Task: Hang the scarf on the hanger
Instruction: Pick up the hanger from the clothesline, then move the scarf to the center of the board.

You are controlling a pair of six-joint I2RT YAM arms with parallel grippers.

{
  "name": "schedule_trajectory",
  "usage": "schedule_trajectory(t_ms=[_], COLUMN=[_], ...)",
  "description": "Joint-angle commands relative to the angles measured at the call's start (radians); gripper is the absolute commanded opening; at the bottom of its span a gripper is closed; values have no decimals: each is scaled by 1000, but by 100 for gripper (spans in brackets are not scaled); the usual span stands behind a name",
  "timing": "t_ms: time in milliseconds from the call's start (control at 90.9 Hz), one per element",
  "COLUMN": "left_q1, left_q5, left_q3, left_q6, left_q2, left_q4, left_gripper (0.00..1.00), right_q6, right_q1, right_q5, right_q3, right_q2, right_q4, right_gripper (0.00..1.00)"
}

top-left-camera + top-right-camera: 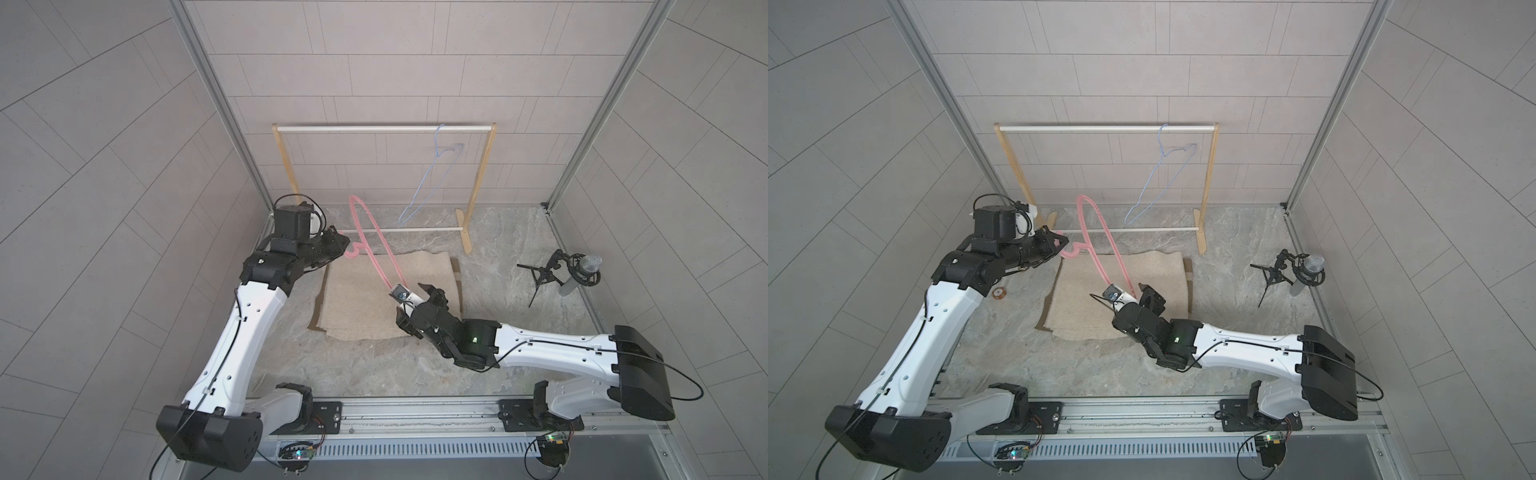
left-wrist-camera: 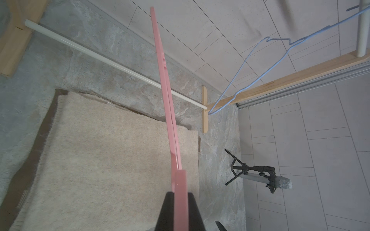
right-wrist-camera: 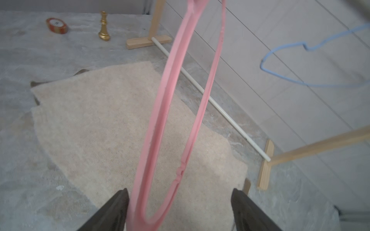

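I need to back my right gripper off first, because the pink hanger's lower end (image 1: 404, 283) is inside its fingers. Then my left gripper should turn the hanger square across the scarf (image 1: 362, 304).
The beige scarf (image 1: 365, 307) (image 1: 1084, 299) (image 2: 100, 150) (image 3: 100, 120) lies folded flat on the table. A pink hanger (image 1: 354, 203) (image 1: 1082, 200) (image 2: 167, 90) (image 3: 160, 120) stands tilted above it. My left gripper (image 1: 347, 241) (image 1: 1066, 241) (image 2: 180, 193) is shut on the hanger's hook end. My right gripper (image 1: 409, 291) (image 1: 1131, 291) (image 3: 180, 190) is open at the hanger's lower end. That end sits between the wide jaws, close against one finger. Neither gripper touches the scarf.
A wooden rack with a white bar (image 1: 384, 129) stands at the back, and a blue wire hanger (image 1: 429, 170) hangs on it. A microphone on a small tripod (image 1: 582, 270) is at the right. A gold chess piece (image 3: 104, 26) and a tape roll (image 3: 57, 26) lie at the left.
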Motion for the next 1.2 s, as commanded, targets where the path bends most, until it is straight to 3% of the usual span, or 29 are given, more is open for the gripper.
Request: schedule_trajectory(t_ms=[0,121,253,385,561,726,980,1189], left_q1=[26,84,159,205,218,220,220,220], left_q5=[-42,-22,68,174,319,445,472,480], left_q3=[49,57,71,89,90,41,-38,-60], left_q6=[117,185,263,326,324,275,292,315], left_q2=[-26,-36,-40,-34,-20,-16,6,44], left_q4=[-67,-102,-150,-200,-213,-146,-109,-112], left_gripper=[0,0,0,0,0,0,0,0], right_q6=[18,83,196,351,528,661,660,710], right_q1=[-6,-46,-170,-378,-694,-934,-963,-961], right_q5=[-248,-417,-622,-839,-1029,-1170,-1196,-1181], right_q3=[19,27,25,-16,-116,-233,-275,-296], right_q2=[-95,-168,-254,-347,-429,-385,-200,-52], right_q4=[-87,-167,-254,-308,-337,-327,-278,-106], right_gripper=[97,100,100,100,100,95,84,76])
